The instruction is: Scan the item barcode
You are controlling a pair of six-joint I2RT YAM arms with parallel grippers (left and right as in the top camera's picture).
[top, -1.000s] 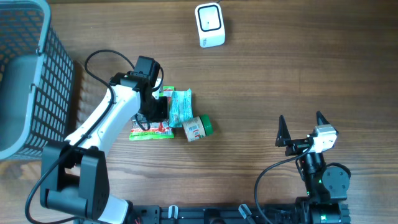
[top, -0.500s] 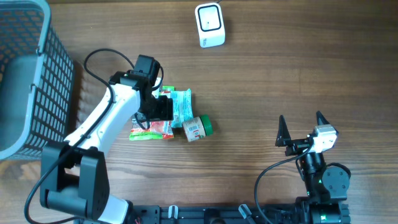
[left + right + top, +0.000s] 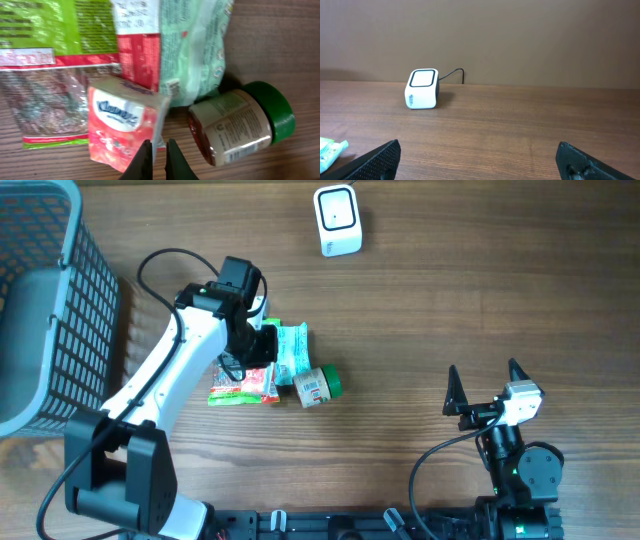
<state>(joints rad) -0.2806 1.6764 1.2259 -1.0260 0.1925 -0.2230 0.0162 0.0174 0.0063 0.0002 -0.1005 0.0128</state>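
Observation:
My left gripper needs to open its fingers, straddle the pack's body and grip it before scanning, because those fingers are shut at the tissue pack's edge facing the jar.
The items lie in a pile left of centre. A red Kleenex tissue pack lies on a green and red snack bag, next to a mint pouch and a green-lidded jar on its side. My left gripper is shut on nothing, seen in the overhead view over the pile. The white scanner stands at the far edge, also in the right wrist view. My right gripper hangs open over bare wood at the near right, nothing between its fingers.
A grey mesh basket fills the far left of the table. The jar and the mint pouch lie just right of my left gripper. The scanner's cable runs off behind it.
My left gripper closed empty and rose above the tissue pack, and the left arm shifted slightly away from the front edge. The right arm has not moved.

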